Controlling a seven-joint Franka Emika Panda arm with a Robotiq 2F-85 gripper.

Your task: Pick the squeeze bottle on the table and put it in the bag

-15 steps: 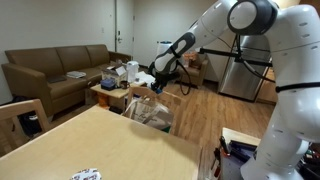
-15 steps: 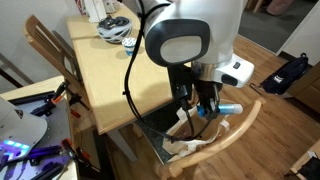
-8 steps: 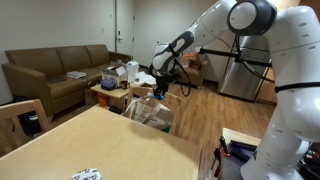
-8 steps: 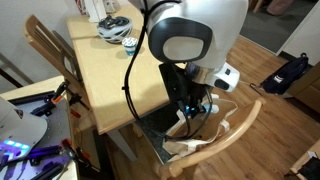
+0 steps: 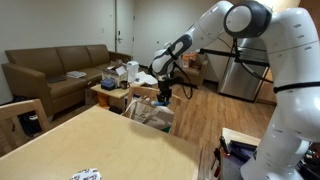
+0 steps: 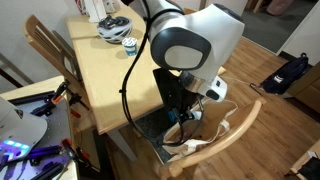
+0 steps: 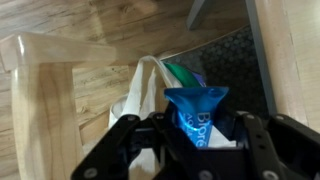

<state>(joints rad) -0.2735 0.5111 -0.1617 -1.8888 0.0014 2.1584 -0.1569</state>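
Observation:
My gripper has the blue squeeze bottle's flat end over the cream bag's opening, so I should keep going into the bag and release the bottle there.
My gripper is shut on a blue squeeze bottle with white lettering, its flat end pointing away from the wrist. Right below it is the open mouth of a cream bag hanging on a wooden chair. In an exterior view the gripper hangs just above the bag beyond the table's far edge. In an exterior view the gripper is low at the bag; the bottle is mostly hidden there by the arm.
A light wooden table fills the foreground, with a wooden chair holding the bag at its end. A brown sofa and a cluttered low table stand behind. A dark bag lies on the floor.
The gripper has moved down toward the bag's mouth with the bottle in it. The bottle's blue end, visible beside the gripper before, is still visible beside it.

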